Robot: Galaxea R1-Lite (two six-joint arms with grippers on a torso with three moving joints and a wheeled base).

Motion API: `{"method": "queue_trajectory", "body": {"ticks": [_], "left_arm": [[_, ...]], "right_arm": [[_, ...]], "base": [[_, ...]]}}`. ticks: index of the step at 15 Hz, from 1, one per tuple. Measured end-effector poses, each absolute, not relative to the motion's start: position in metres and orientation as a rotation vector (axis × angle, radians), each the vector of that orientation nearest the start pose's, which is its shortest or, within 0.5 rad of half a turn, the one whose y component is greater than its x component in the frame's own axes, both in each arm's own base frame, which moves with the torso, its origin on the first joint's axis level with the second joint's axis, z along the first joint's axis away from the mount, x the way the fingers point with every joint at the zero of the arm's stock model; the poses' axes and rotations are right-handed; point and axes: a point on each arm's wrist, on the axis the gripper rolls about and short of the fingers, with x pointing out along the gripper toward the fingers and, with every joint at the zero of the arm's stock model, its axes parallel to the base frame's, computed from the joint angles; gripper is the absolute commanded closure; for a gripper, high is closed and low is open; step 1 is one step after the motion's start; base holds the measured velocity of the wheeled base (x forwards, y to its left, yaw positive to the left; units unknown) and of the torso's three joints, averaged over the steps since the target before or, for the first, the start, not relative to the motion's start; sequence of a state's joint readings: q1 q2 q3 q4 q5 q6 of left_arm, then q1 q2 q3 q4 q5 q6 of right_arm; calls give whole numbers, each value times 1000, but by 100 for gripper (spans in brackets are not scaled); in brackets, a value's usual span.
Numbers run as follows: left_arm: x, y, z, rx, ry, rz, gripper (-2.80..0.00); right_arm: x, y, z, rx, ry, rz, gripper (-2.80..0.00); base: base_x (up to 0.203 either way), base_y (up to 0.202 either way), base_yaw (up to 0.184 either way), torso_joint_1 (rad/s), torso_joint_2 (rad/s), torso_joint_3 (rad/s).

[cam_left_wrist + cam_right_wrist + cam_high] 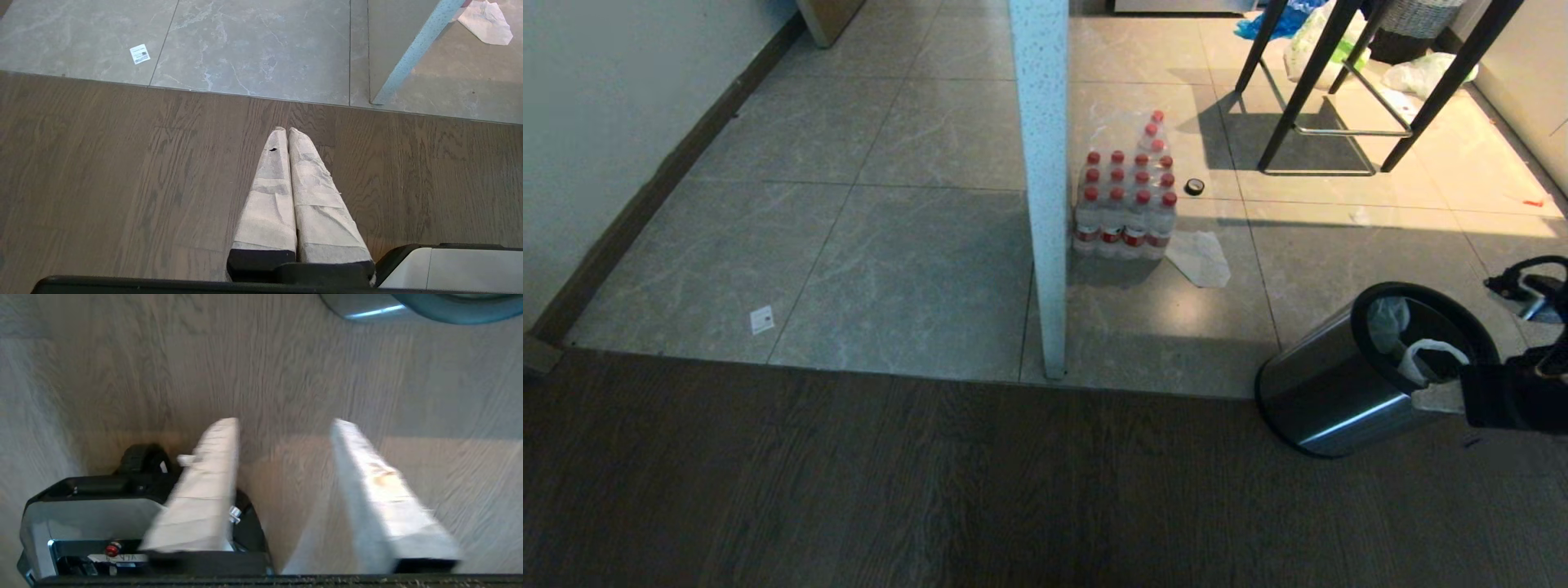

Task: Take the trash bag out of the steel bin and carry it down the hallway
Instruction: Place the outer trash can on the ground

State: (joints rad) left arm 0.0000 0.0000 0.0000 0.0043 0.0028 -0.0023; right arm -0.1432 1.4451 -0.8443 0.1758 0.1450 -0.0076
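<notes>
I expect the steel bin's shell (1338,382) to slide off around the white trash bag when I lift the steel bin's black rim, because the bag's edge (1387,323) is tucked inside the bin's rim.
The steel bin (1327,392) stands on the dark wood floor at the right, its black rim facing me. Inside it lies the white trash bag (1413,355), one loop handle showing near the rim. My right gripper (1427,398) comes in from the right edge, level with the rim's near side. In the right wrist view this gripper (284,422) is open, with only wood floor between its taped fingers (204,477), and the bin (367,306) lies just beyond. My left gripper (287,130) is shut and empty over the wood floor. Grey hallway tiles (915,245) stretch ahead.
A white speckled post (1041,188) stands mid-floor with a pack of red-capped water bottles (1125,204) and a sheet of paper (1199,257) beside it. Black stool legs (1327,90) and plastic bags (1421,73) fill the back right. A wall (605,122) runs along the left.
</notes>
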Motion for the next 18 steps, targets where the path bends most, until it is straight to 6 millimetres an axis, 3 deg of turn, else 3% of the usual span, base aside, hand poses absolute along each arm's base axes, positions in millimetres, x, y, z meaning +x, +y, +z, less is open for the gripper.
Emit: {"method": "queue_trajectory", "body": {"ticks": [7, 12, 18], "left_arm": [[-23, 0, 75, -2, 4, 2, 0], [-23, 0, 75, -1, 5, 3, 0], [-23, 0, 75, -2, 5, 3, 0]], "right_arm": [[306, -71, 163, 127, 756, -17, -280], [365, -94, 141, 137, 654, 8, -280], [404, -100, 97, 178, 694, 78, -280]], "base": [[0, 0, 0, 0, 0, 0], [0, 0, 0, 0, 0, 0], [0, 0, 0, 0, 0, 0]]}}
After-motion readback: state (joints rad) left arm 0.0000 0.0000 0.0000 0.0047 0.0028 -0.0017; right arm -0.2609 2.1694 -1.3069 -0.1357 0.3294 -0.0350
